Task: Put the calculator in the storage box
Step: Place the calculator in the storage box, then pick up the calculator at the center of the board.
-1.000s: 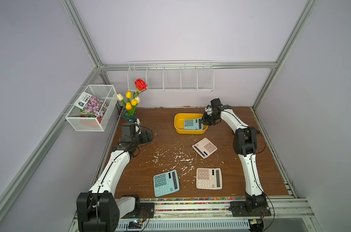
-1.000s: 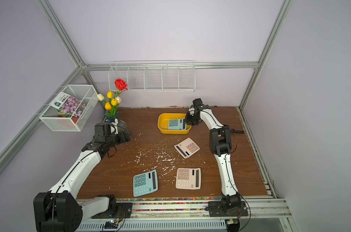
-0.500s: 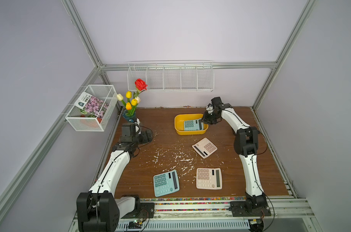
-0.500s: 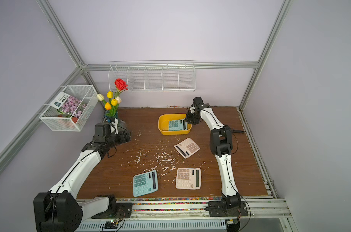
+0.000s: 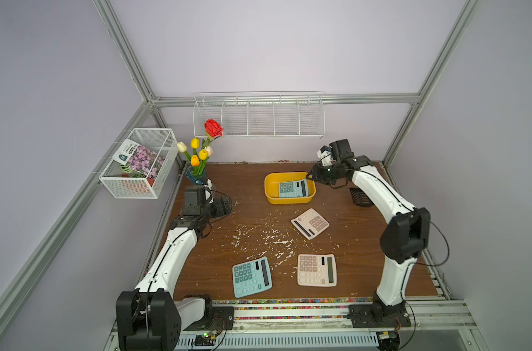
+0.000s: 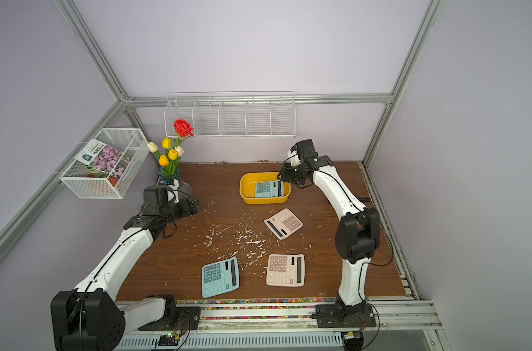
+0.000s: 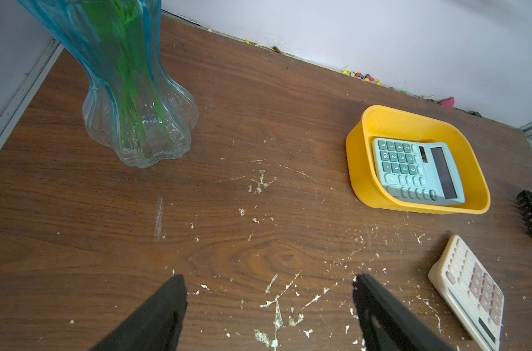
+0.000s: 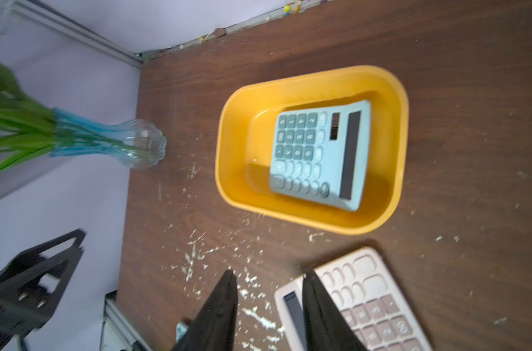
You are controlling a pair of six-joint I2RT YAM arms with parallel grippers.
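The front blue calculator's screen end is clear of the front pink calculator, so I should keep my right gripper moving on to that screen end and close it there.
The yellow storage box stands at the back middle of the table. A light blue calculator lies inside it, face up, leaning toward the box's right wall; it also shows in the wrist views, calculator in storage box. My right gripper hovers by the box's far right corner, open, with nothing between its fingers. My left gripper hovers at the left by the vase, open wide and empty.
A tilted pink calculator lies in front of the box, and a second pink calculator and a blue calculator lie near the front edge. A glass flower vase stands back left, and a black slotted spatula lies right. White worn patches mark the middle.
My right gripper's jaws have parted and risen well up from the blue calculator, which now lies loose in the box. The left arm has not moved.
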